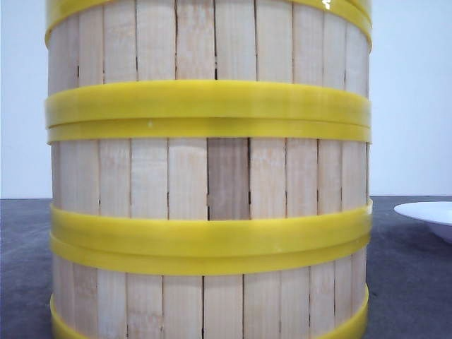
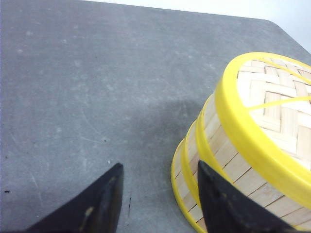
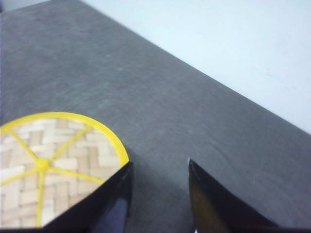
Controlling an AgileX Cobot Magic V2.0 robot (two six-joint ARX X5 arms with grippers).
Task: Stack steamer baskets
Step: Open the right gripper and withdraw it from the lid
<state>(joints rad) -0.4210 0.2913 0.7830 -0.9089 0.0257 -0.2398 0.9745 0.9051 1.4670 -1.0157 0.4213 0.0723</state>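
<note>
The baskets are standing in one straight column (image 1: 210, 176), and my right gripper is hanging clear of the woven top (image 3: 53, 162). My right gripper keeps backing away until its empty fingers close.
The steamer baskets (image 1: 212, 183) stand stacked in one tall column that fills the front view, pale slat walls between thick yellow rims. In the left wrist view the stack (image 2: 218, 145) is seen from above, capped by a flat woven top with yellow spokes (image 2: 277, 111). My left gripper (image 2: 159, 165) is open beside the stack's foot, one finger in front of its lower wall, with bare table and the stack's lower edge between the tips. My right gripper (image 3: 160, 162) is open above the table, next to that same woven top (image 3: 53, 165). Neither gripper shows in the front view.
A white plate (image 1: 431, 212) sits at the right edge of the front view, behind the stack. The dark grey table (image 2: 97, 87) stretches away from the left gripper. Its far edge (image 3: 233, 92) runs diagonally past the right gripper, against a pale wall.
</note>
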